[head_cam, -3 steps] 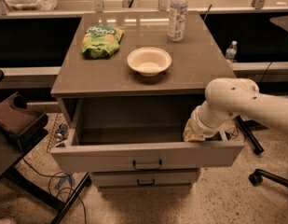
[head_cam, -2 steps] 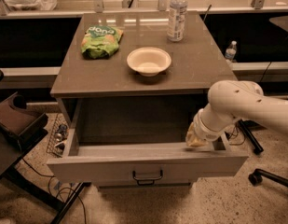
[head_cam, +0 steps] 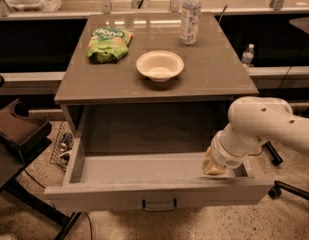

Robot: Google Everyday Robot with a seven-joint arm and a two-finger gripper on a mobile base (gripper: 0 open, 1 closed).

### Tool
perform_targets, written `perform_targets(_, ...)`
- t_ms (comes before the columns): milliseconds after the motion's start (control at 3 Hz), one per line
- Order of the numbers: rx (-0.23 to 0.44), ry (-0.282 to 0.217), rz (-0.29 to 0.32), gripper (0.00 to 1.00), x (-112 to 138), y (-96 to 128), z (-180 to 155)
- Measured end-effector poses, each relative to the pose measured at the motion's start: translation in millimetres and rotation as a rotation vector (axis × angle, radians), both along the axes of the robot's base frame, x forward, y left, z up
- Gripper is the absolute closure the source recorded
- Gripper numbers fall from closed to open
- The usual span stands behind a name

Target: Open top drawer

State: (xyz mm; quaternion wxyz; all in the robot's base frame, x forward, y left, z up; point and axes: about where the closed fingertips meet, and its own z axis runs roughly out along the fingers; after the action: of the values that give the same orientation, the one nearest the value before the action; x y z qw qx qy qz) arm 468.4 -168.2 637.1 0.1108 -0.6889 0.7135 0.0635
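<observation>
My gripper continues to pull toward the clear floor (head_cam: 209, 224) until the drawer is wide open, because it is inside the drawer, behind the top drawer's front panel (head_cam: 222, 192).
The top drawer (head_cam: 159, 195) is a wide grey drawer pulled far out of the cabinet, its inside showing bare. A small black bar handle (head_cam: 159, 204) sits at the centre of its front panel. My white arm comes in from the right and reaches down into the drawer's right end. My gripper (head_cam: 214, 168) is inside the drawer, just behind the front panel near the right corner. Its fingers show partly below the wrist, above the panel.
The cabinet top (head_cam: 219, 74) carries a green snack bag (head_cam: 108, 44), a white bowl (head_cam: 160, 65) and a water bottle (head_cam: 190, 15). A second bottle (head_cam: 248, 54) stands on a ledge at right. A chair (head_cam: 16, 129) and cables lie at left, and a chair base (head_cam: 289, 189) stands at right.
The drawer has slid further out toward the camera, hiding the drawer below it. My gripper moved forward with it, staying at the drawer's right end.
</observation>
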Motion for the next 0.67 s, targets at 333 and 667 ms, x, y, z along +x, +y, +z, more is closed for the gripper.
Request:
perform_targets(333,0.001,0.06,-0.003,1.0,-41.6,4.4,5.5)
perform_targets(667,-0.003,0.082,-0.004,1.0,-56.8,5.7,7.9)
